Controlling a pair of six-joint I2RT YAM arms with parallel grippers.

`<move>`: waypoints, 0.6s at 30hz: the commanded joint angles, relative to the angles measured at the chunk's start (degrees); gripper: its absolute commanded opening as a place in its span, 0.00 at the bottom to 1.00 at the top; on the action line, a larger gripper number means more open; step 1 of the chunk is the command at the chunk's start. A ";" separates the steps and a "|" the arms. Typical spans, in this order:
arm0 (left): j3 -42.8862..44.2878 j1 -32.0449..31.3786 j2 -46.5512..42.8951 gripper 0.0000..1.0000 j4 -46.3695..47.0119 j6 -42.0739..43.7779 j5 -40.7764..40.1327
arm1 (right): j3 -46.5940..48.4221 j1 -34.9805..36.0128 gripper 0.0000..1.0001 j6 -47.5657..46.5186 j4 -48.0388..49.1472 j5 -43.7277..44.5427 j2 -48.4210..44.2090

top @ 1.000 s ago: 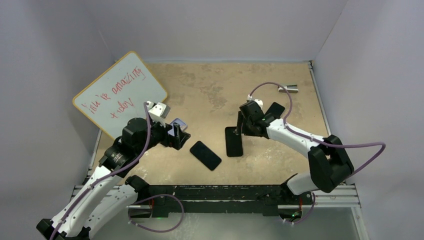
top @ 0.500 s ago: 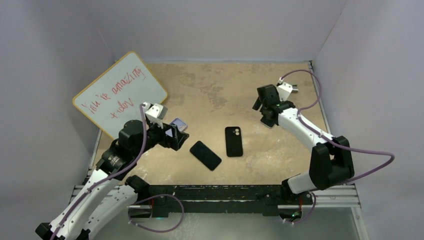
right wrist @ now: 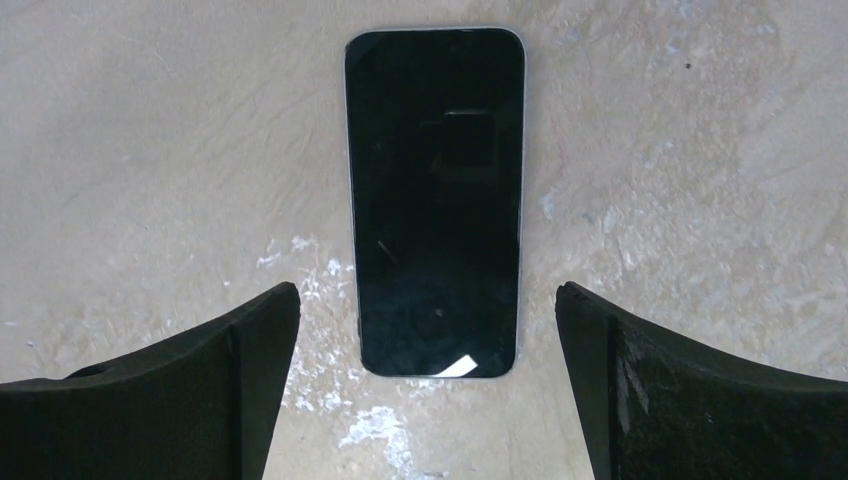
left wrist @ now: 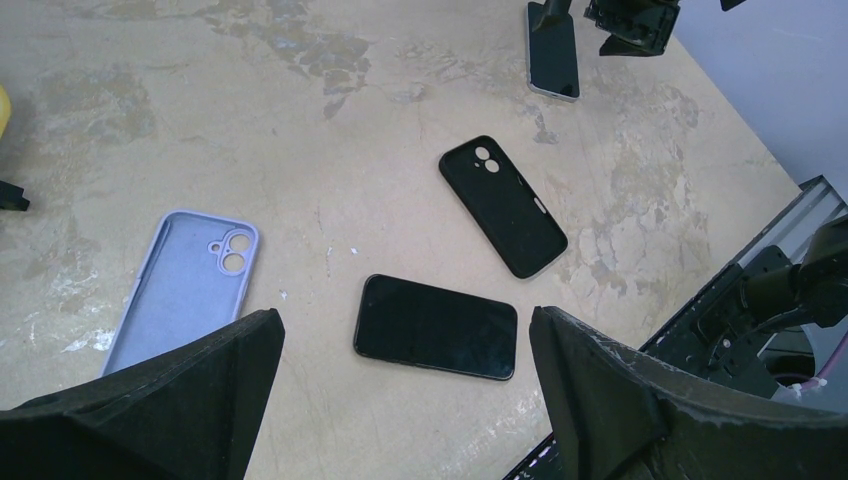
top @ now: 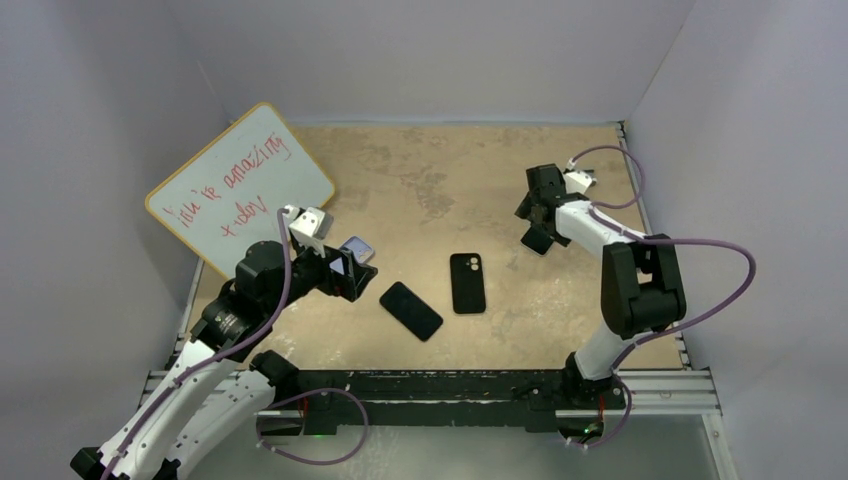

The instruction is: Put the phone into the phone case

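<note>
My right gripper keeps moving down, as its open fingers are lined up across the narrow width of the pale-rimmed phone (right wrist: 438,300), until they are on either side of its long edges (right wrist: 519,290), and then close.
The phone (top: 411,310), a plain glossy black slab, lies flat near the table's middle front; in the left wrist view it (left wrist: 437,327) lies below and between my open fingers. The phone case (top: 358,248), pale lavender and empty, lies inner side up beside my left gripper (top: 352,278); it also shows in the left wrist view (left wrist: 185,290). My left gripper (left wrist: 402,315) is open and empty above the table. My right gripper (top: 537,215) is open and empty at the back right, over a second black phone with a thin pale rim (right wrist: 435,200).
A black case with camera holes (top: 468,283) lies flat right of the phone, also in the left wrist view (left wrist: 503,207). A whiteboard (top: 240,185) leans at the back left. A small metal piece (top: 577,178) lies by the right wall. A rail (top: 450,385) runs along the near edge.
My right gripper left the black case, which now lies flat, and swung to the back right over the rimmed phone. My left arm has barely moved.
</note>
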 commanded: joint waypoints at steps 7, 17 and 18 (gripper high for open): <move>1.44 -0.01 -0.12 1.00 0.87 0.18 0.27 | -0.10 -4.14 0.97 -2.94 6.40 -5.57 4.45; 1.44 0.01 0.48 1.00 0.90 0.26 0.31 | -1.52 -5.66 0.95 -3.39 7.75 -6.52 7.68; 1.44 0.00 0.56 1.00 0.90 0.27 0.31 | -1.66 -5.83 0.95 -3.45 7.96 -6.79 8.09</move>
